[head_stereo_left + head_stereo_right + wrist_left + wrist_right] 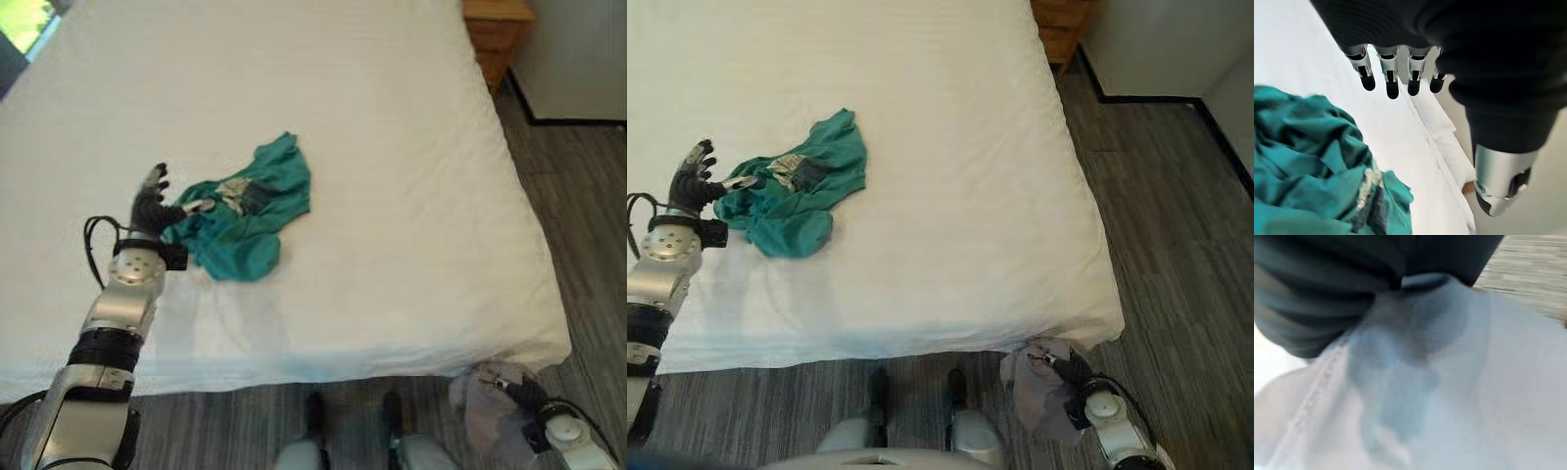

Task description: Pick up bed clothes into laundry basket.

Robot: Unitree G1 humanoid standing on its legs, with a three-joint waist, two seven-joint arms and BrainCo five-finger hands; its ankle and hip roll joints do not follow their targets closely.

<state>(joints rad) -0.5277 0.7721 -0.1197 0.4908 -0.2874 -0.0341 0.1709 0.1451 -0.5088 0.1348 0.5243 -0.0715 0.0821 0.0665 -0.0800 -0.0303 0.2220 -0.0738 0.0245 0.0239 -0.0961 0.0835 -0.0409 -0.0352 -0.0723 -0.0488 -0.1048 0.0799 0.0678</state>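
Observation:
Loose folds [227,239] run through the crumpled teal garment, so its far end [284,155] will trail and droop when I lift the garment's near end.
A crumpled teal garment [250,211] with a patterned patch lies on the white bed [411,176], left of its middle. My left hand [150,203] hovers at the garment's left edge, open. Its fingers [1392,81] are straight and its thumb [1498,183] stands apart from them, with the teal garment [1303,161] just below. Off the bed's near right corner, low down, my right hand [1074,371] is shut on a pale grey cloth [1036,390]. That pale cloth [1449,382] bunches right against the hand's dark cover.
A wooden nightstand [498,34] stands at the bed's far right corner, with a white wall or cabinet [578,59] beside it. Grey wood floor [1176,245] runs along the bed's right side and foot.

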